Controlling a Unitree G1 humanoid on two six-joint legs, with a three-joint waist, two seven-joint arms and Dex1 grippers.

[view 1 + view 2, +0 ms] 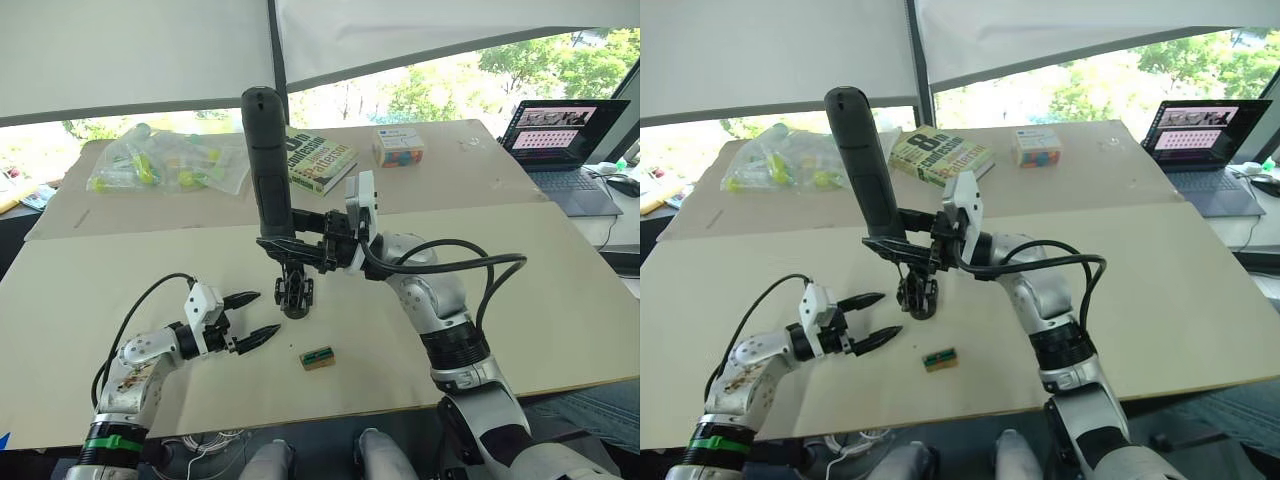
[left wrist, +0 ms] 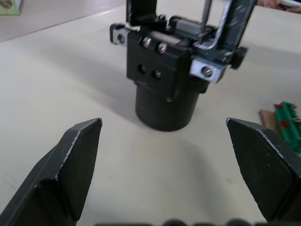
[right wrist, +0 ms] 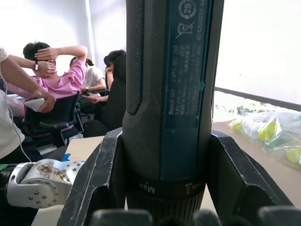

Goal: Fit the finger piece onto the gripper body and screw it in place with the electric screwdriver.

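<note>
The thin bit [image 2: 205, 22] only touches the gripper body's top [image 1: 295, 296]. The gripper body will therefore stay upright when I lift the electric screwdriver.
The electric screwdriver [image 1: 268, 160] stands upright, its thick black barrel clamped in my right gripper [image 1: 288, 243], which is shut on it near its lower end. Its thin metal bit [image 2: 205, 14] comes down onto the top of the gripper body [image 1: 294, 293], a small black block on a round base in the middle of the table. I cannot tell the finger piece apart from the parts on top of that body. My left gripper [image 1: 262, 313] is open just left of the body and low over the table, with the jaws spread wide, pointing at it and holding nothing.
A small green and tan block [image 1: 317, 357] lies in front of the body. At the back of the table are a plastic bag [image 1: 165, 160], a book [image 1: 318, 160] and a small box [image 1: 398, 147]. A laptop [image 1: 560, 140] sits far right. Seated people [image 3: 66, 84] appear beyond the table.
</note>
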